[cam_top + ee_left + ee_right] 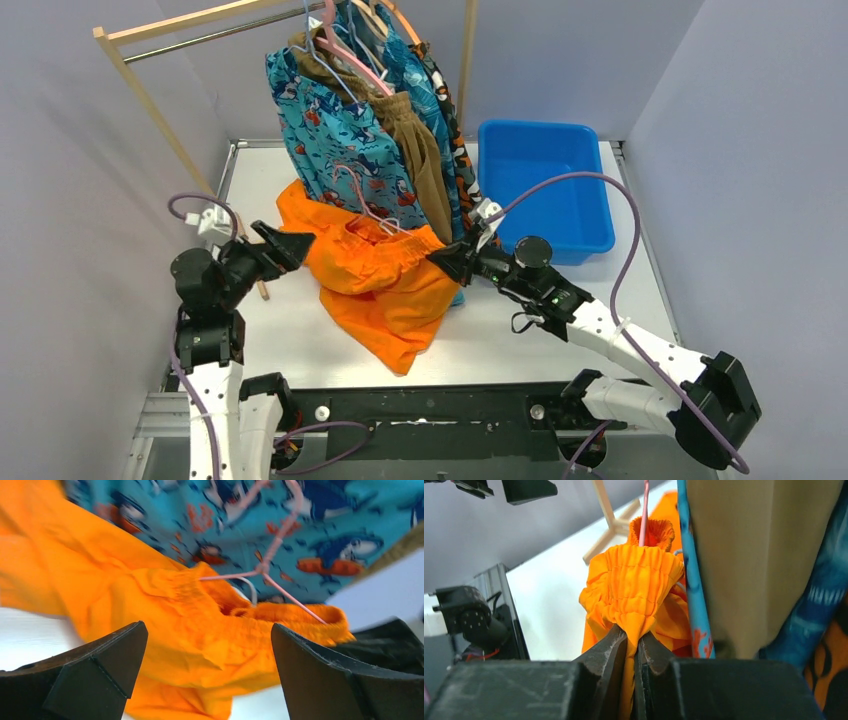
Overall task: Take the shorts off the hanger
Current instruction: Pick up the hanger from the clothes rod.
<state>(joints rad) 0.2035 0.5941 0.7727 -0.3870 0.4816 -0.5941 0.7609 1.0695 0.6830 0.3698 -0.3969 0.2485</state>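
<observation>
My left gripper will drag the orange shorts [385, 310] along when I pull the hanger with it, because the pink hanger's arms [400, 231] reach into the shorts' waistband.
Plain orange shorts [385, 275] hang low over the table, their waistband still threaded on a pink hanger [362, 200]. My right gripper [440, 257] is shut on the right end of the waistband [634, 580], the cloth bunched between its jaws. My left gripper [290, 245] stands wide open at the left edge of the orange shorts [200, 635], nothing between its fingers [117, 652]. The pink hanger [272, 562] crosses the waistband in the left wrist view. Teal shark-print shorts [335, 125] and brown shorts [415, 150] hang behind on the rail.
A wooden clothes rack [150, 95] stands at the back left with several more shorts on hangers. A blue plastic bin [545, 185] sits at the back right. Grey walls close in the table on both sides.
</observation>
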